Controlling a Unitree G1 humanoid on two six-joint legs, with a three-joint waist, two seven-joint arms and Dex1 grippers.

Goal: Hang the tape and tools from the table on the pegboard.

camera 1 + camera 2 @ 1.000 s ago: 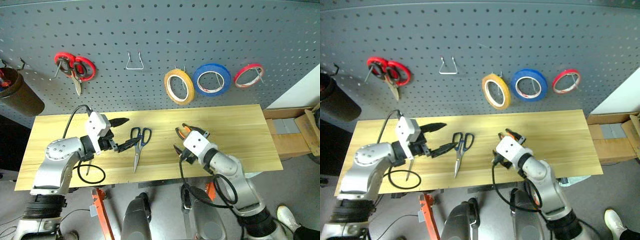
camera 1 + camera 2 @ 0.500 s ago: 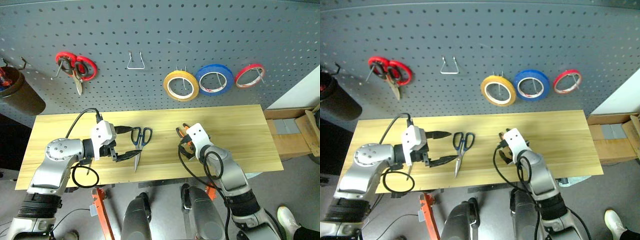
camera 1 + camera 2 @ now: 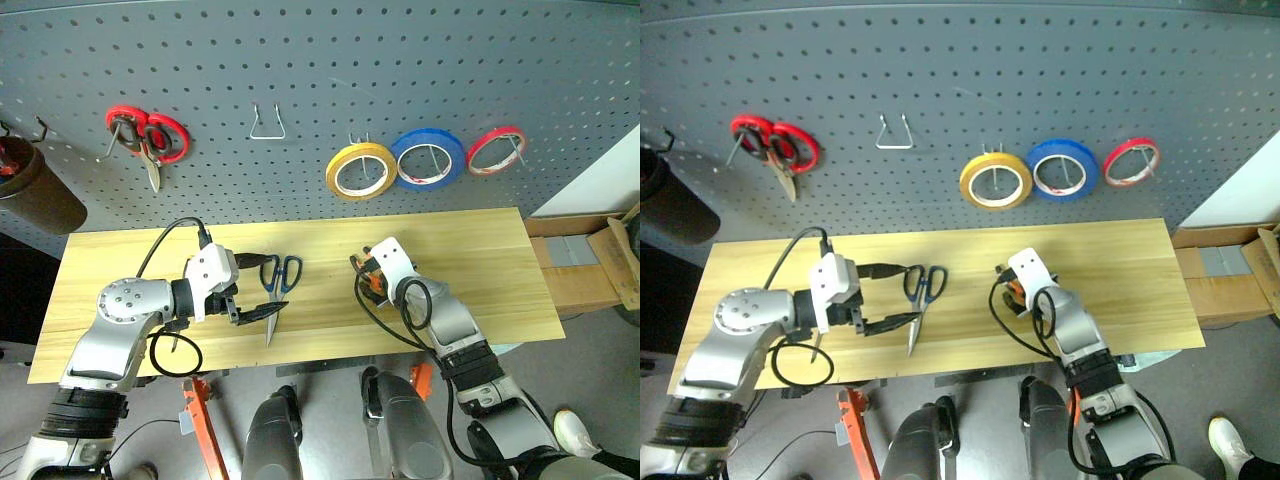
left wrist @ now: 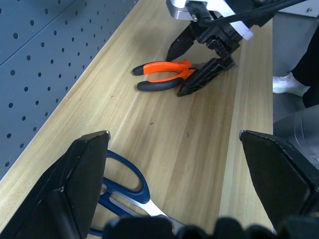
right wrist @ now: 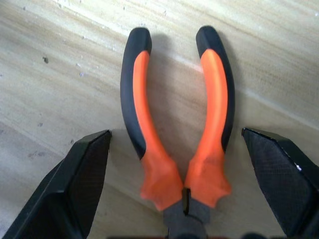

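Observation:
The pliers (image 5: 186, 209) will slide head first through the wire hook and get caught there when I lower them, because orange grips flare (image 5: 210, 180) out past their dark head.
The orange-and-black pliers (image 5: 179, 124) lie flat on the table (image 3: 480, 250). My right gripper (image 3: 366, 282) is low over them, open, one finger on each side of the handles and apart from them. The dark blue scissors (image 3: 278, 285) lie left of centre. My left gripper (image 3: 272, 282) is open beside them, its fingertips above them. The yellow tape (image 3: 362, 170) hangs on a hook of the pegboard (image 3: 400, 60). The left wrist view also shows the right gripper (image 4: 174, 74) at the pliers (image 4: 159, 74).
On the pegboard hang red-handled scissors (image 3: 145, 135), a bare wire hook (image 3: 266, 125), a blue roll (image 3: 427, 160) and a red roll (image 3: 497, 148). A dark cup (image 3: 35, 190) hangs at the far left. Cardboard boxes (image 3: 600, 270) stand past the table's right end.
My right gripper has reached forward and down until its fingers flank the pliers. The yellow tape has swung on its hook. My left gripper has barely moved.

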